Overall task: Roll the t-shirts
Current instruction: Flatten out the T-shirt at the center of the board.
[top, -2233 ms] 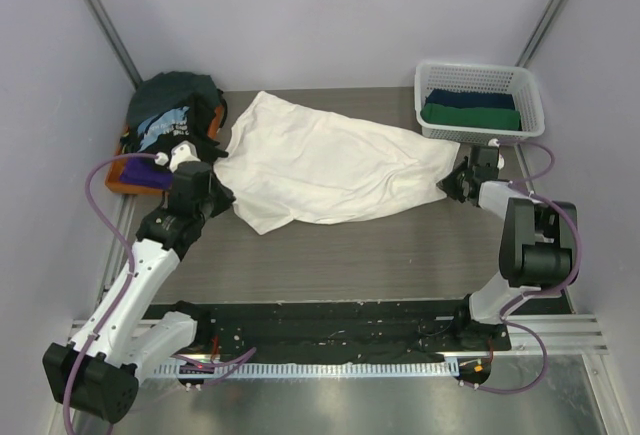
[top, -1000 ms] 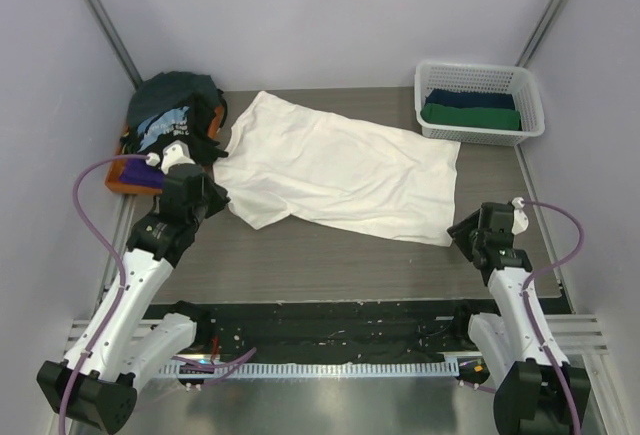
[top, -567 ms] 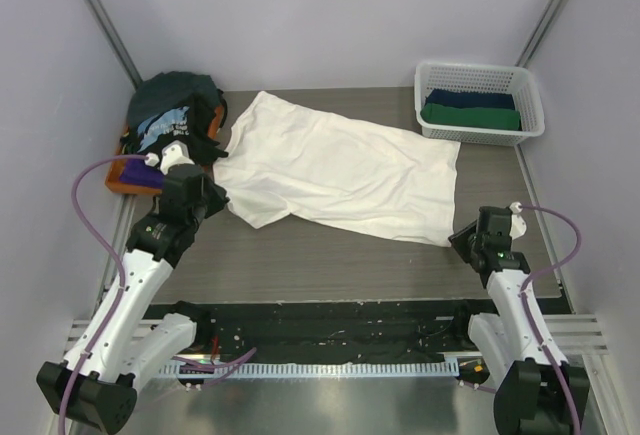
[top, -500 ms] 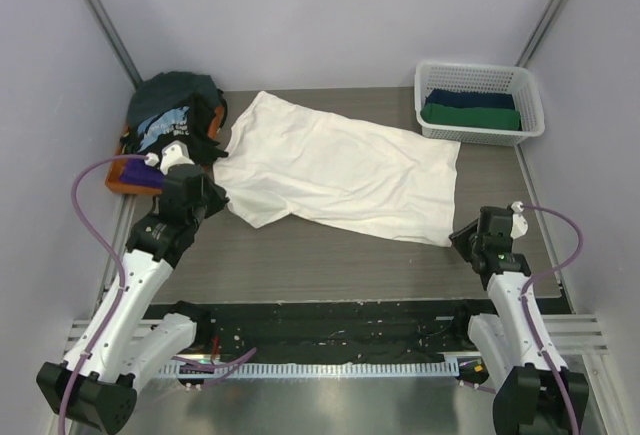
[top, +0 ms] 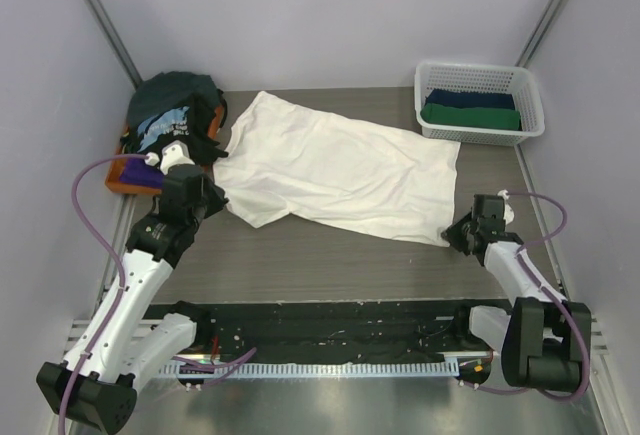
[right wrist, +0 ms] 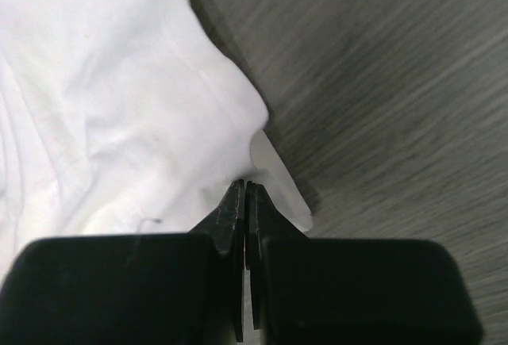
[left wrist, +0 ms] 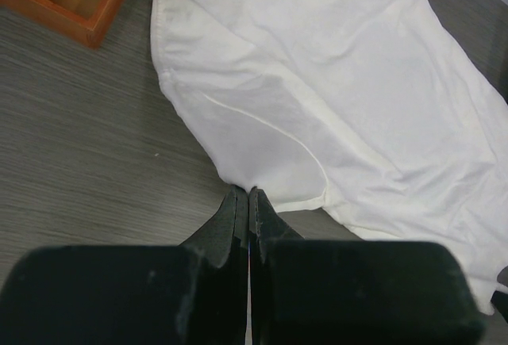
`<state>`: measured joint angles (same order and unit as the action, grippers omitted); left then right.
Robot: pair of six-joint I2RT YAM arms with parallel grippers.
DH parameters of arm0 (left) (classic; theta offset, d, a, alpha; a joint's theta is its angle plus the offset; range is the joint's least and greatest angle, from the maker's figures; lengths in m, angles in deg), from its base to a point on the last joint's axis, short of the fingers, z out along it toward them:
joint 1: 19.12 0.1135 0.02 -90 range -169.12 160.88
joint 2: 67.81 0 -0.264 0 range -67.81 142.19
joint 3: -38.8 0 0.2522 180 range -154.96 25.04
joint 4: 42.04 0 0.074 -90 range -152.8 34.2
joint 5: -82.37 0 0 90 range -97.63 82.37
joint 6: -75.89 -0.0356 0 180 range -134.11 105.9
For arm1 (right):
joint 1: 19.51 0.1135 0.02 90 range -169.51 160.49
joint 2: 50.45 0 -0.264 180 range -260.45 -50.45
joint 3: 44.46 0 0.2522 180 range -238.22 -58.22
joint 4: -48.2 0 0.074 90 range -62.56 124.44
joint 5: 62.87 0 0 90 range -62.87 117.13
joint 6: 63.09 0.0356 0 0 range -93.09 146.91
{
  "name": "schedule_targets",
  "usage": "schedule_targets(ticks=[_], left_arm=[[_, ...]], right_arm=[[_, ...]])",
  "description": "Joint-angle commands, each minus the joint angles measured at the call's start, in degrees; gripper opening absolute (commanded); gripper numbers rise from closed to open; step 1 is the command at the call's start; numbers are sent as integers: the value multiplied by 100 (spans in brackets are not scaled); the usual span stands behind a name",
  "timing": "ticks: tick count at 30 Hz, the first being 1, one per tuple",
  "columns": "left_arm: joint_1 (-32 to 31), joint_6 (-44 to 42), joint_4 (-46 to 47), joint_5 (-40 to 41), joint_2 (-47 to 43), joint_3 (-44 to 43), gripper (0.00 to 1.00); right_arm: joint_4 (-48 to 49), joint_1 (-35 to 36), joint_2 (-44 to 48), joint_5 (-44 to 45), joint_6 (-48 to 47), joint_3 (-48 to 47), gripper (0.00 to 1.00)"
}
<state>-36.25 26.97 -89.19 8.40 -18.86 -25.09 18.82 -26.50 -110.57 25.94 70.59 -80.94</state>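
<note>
The cream-white t-shirt's side edge bunches [right wrist: 258, 119] next to its near corner. My right gripper should first smooth the cloth further up [top: 453, 211] that side, then take the t-shirt's corner to roll it.
A cream-white t-shirt [top: 335, 170] lies spread flat across the middle of the table, plain side up. My left gripper [top: 218, 198] is shut on its near-left edge; in the left wrist view the cloth [left wrist: 317, 99] puckers into the closed tips [left wrist: 248, 194]. At the shirt's near-right corner, my right gripper [top: 455, 235] is shut too, with the hem [right wrist: 103, 99] pinched at its tips [right wrist: 245, 186]. More t-shirts, dark teal, black with pale-blue print and purple, are piled [top: 172, 113] at the back left.
The pile sits on a flat orange tray [top: 120, 180], whose corner [left wrist: 71, 0] shows in the left wrist view. A white lattice basket [top: 480, 77] at the back right holds a navy and a green shirt. Grey walls close in both sides.
My right gripper drew the shirt's near-right corner toward the near side of the table. The left gripper has held still, shut on the shirt's edge.
</note>
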Motion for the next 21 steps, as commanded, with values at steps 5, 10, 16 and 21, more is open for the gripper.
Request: schedule_targets(ticks=[5,10,16,21], left_arm=[[25,-232,8,216,-87,-269,0],[25,-232,34,172,-43,-269,0],[25,-250,34,146,-43,-287,0],[25,-250,60,119,-17,-278,0]], right_arm=[[595,-13,-771,84,-219,-1058,1],[709,-14,-1546,5,-202,-1357,1],[420,-14,-1328,136,-378,-1358,28],[173,-14,-1037,672,-431,-1279,26]])
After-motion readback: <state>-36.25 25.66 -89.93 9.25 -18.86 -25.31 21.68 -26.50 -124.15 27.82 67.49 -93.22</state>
